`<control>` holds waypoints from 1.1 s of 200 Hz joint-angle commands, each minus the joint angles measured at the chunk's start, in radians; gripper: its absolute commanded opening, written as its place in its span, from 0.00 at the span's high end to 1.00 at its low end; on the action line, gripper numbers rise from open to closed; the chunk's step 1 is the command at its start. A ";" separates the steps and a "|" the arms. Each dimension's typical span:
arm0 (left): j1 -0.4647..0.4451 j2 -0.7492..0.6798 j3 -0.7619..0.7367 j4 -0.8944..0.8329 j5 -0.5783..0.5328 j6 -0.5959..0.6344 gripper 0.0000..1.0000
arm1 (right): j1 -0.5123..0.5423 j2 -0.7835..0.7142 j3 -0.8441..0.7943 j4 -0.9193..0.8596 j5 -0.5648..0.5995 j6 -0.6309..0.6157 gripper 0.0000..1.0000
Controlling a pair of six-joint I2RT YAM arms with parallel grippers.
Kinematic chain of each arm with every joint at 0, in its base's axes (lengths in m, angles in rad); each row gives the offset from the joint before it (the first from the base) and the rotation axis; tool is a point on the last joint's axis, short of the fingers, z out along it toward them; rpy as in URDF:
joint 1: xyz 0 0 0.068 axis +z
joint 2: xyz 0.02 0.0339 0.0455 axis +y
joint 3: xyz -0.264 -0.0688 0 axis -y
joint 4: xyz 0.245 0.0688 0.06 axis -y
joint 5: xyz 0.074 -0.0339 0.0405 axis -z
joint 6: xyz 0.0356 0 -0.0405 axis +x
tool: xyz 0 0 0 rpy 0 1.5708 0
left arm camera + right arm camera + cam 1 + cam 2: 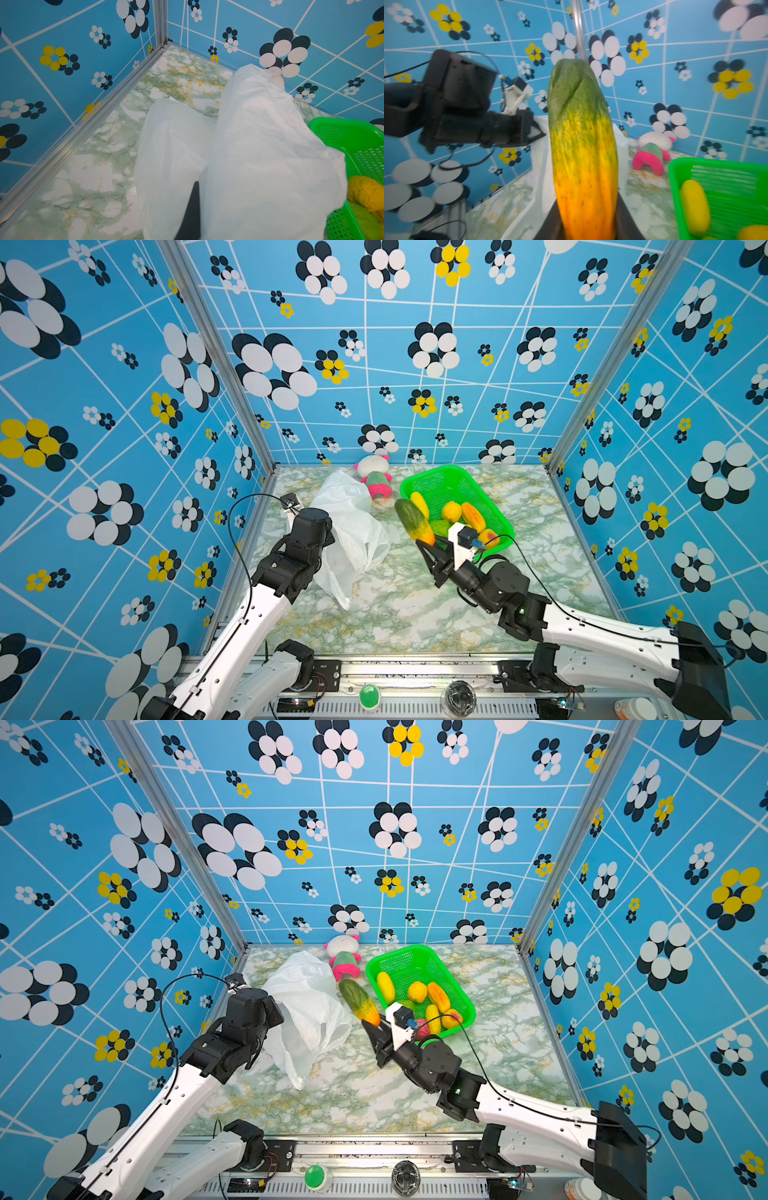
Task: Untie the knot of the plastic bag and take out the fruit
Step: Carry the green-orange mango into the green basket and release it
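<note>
My right gripper has the long fruit (412, 517) clear of the plastic bag, and the green basket's back end (449, 483) is open. It should go on over that end of the basket and let go there.
The plastic bag (353, 531) is thin, white and crumpled, and it hangs over the left of the marble floor. My left gripper (197, 187) is shut on a fold of it; only one dark finger shows, the rest is under the film. I see no knot in any view. My right gripper (428, 545) is shut on the orange end of a long green-to-orange fruit (413, 520), held in the air between the bag and the green basket (449, 470). Several fruits lie in the basket, among them a yellow oval (419, 504) and a bumpy yellow one (451, 512).
A white, pink and green plush doll (374, 477) lies at the back wall, between the bag and the basket. Patterned blue walls with metal corner posts close in the left, back and right. Bare marble floor (407, 614) stretches in front of both arms.
</note>
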 commanded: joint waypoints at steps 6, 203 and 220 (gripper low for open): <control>0.007 -0.016 -0.003 0.023 0.030 -0.003 1.00 | -0.163 -0.047 -0.007 -0.198 0.155 0.155 0.79; 0.008 -0.012 -0.016 0.054 0.086 -0.002 1.00 | -0.850 0.834 0.543 -0.490 -0.462 0.169 0.67; 0.009 -0.012 -0.016 0.054 0.086 -0.001 1.00 | -0.851 0.869 0.575 -0.519 -0.459 0.167 0.69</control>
